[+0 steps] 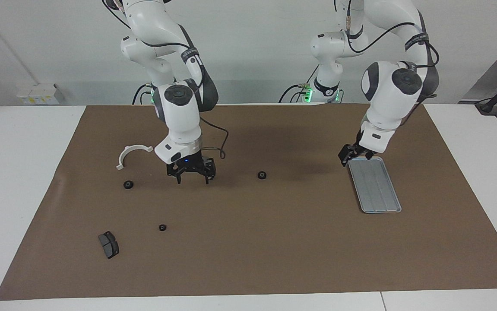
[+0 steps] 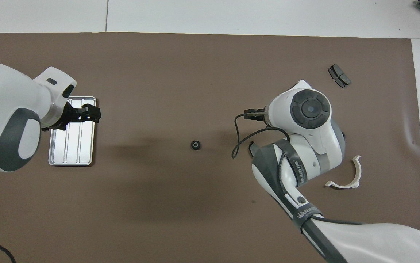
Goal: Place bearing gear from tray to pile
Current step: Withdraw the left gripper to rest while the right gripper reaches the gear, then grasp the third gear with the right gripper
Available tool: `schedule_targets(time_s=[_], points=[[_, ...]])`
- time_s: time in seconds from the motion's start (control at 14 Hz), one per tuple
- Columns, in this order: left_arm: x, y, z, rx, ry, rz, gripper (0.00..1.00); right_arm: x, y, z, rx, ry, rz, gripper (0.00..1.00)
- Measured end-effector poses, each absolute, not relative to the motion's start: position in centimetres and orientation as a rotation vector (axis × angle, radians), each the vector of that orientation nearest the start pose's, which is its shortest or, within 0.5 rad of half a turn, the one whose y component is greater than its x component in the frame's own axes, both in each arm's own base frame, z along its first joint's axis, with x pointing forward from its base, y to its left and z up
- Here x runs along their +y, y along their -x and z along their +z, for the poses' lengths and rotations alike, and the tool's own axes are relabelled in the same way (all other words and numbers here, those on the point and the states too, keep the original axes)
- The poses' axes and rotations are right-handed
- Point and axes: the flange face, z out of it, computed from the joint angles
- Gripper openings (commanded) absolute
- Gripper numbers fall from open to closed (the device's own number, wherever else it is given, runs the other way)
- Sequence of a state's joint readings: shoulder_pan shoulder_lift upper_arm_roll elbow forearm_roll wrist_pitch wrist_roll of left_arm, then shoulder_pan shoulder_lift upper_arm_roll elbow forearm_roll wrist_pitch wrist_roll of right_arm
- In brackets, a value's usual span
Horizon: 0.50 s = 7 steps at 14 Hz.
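Note:
The tray (image 1: pixel 374 185) is empty, and the bearing gear sits short of the pile. My left gripper should move back, and my right gripper should get the gear (image 2: pixel 196 145).
The silver tray (image 1: pixel 374 185) lies toward the left arm's end of the table and nothing shows in it; the overhead view (image 2: pixel 72 136) shows it too. A black bearing gear (image 1: pixel 262 175) sits on the mat mid-table, also in the overhead view (image 2: pixel 195 145). My left gripper (image 1: pixel 347 156) hangs over the tray's end nearer the robots (image 2: pixel 90 112). My right gripper (image 1: pixel 192 176) is low over the mat with fingers spread, where a dark brake pad lay; only the pad's tip (image 2: pixel 251 145) shows. The white half-ring bracket (image 1: pixel 132 154) lies beside it.
A second gear (image 1: pixel 128 185) lies beside the bracket. A smaller black ring (image 1: pixel 162 227) and another brake pad (image 1: pixel 108 244) lie farther from the robots, toward the right arm's end. The brown mat (image 1: pixel 274 242) covers the table.

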State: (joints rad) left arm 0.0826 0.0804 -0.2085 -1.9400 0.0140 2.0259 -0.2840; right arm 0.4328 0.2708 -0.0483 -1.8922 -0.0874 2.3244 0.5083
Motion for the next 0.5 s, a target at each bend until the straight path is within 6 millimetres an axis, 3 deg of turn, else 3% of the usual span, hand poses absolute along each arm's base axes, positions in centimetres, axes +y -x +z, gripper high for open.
schedule_targets(time_s=[0.29,0.5], points=[[0.5,-58.6,46.4,-0.089,3.144,-0.079,1.00,31.9,-58.3,36.4,0.177,3.110,-0.272,1.00],[2.5,-59.2,48.3,-0.062,3.140,-0.138,1.00,37.0,-57.5,34.1,0.200,3.108,-0.255,1.00]])
